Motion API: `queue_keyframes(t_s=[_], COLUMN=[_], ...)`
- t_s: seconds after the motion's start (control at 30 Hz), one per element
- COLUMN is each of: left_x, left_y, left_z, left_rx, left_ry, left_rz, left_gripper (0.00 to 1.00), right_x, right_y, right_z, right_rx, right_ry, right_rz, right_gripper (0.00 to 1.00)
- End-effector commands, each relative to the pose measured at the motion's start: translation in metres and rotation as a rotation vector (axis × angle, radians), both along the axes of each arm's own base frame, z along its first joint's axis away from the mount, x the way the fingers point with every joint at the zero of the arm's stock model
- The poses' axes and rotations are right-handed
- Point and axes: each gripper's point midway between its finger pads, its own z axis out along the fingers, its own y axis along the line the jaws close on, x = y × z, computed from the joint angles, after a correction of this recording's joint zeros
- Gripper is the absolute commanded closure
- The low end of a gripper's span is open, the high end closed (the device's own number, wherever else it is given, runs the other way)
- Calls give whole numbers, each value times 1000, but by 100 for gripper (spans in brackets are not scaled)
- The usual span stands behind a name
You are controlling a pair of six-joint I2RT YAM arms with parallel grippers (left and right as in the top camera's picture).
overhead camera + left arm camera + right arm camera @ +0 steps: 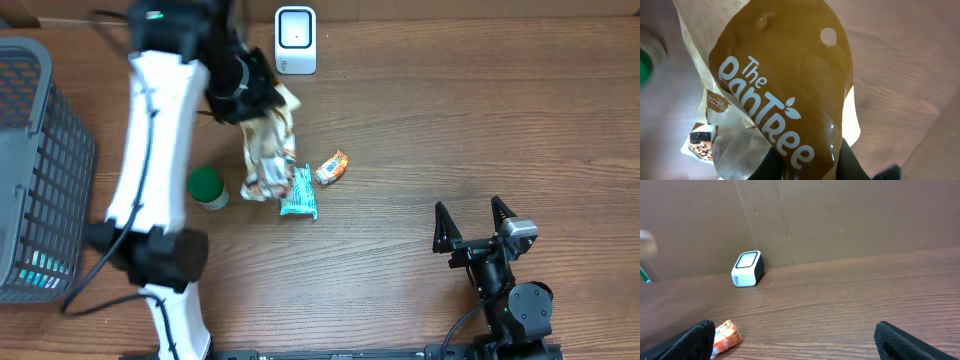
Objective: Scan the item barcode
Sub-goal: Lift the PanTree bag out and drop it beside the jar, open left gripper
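My left gripper should keep lowering the snack bag (268, 160), which hangs between the green-lidded container and the teal packet, until it meets the wood (245, 213), and then let go.
A brown and cream snack bag (268, 150) printed "The PanTree" hangs from my left gripper (248, 92), which is shut on its top edge. In the left wrist view the bag (785, 85) fills the frame, pinched between the black fingers (852, 162) of that gripper (807, 162). No barcode shows on the face I see. The white scanner (295, 40) stands at the back of the table, just beyond the bag, and shows in the right wrist view as the scanner (747, 268). My right gripper (472, 222) rests open at the front right with nothing between its fingers.
A teal packet (299, 192) and an orange packet (333, 166) lie right of the bag's lower end. A green-lidded container (207, 187) stands to its left. A grey plastic basket (40, 150) occupies the left edge. A cardboard wall (840, 215) backs the table.
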Motion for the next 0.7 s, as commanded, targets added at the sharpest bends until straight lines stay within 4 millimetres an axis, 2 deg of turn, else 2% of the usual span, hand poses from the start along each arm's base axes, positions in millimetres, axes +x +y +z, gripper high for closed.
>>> queue_keyframes(t_s=[0.0, 0.13, 0.23, 0.33, 0.43, 0.53, 0.57, 0.6, 0.63, 0.67], left_x=[4, 9, 8, 5, 5, 5, 5, 4, 3, 1], left_y=[-10, -23, -26, -23, -20, -21, -21, -21, -21, -20], left_z=[-46, -91, -120, -135, -139, -139, -139, -139, -139, -138], left_rx=[34, 56, 98, 140, 158, 151, 149, 149, 148, 149], left_ry=[157, 255, 315, 334, 319, 299, 292, 288, 284, 286], left_rz=[133, 163, 152, 105, 43, -21, -45, -64, -91, -119], left_gripper=[96, 96, 96, 94, 88, 72, 63, 46, 24, 12], right_x=[0, 0, 0, 0, 0, 0, 0, 0, 0, 0], right_y=[0, 0, 0, 0, 0, 0, 0, 0, 0, 0], right_z=[-3, -3, -3, -3, -3, -3, -3, -3, -3, -3], right_rx=[-4, -4, -4, -4, -4, -4, -4, -4, -4, -4], right_ry=[-1, -1, -1, -1, -1, -1, -1, -1, -1, -1], right_rz=[0, 0, 0, 0, 0, 0, 0, 0, 0, 0], right_gripper=[0, 0, 0, 0, 0, 0, 0, 0, 0, 0])
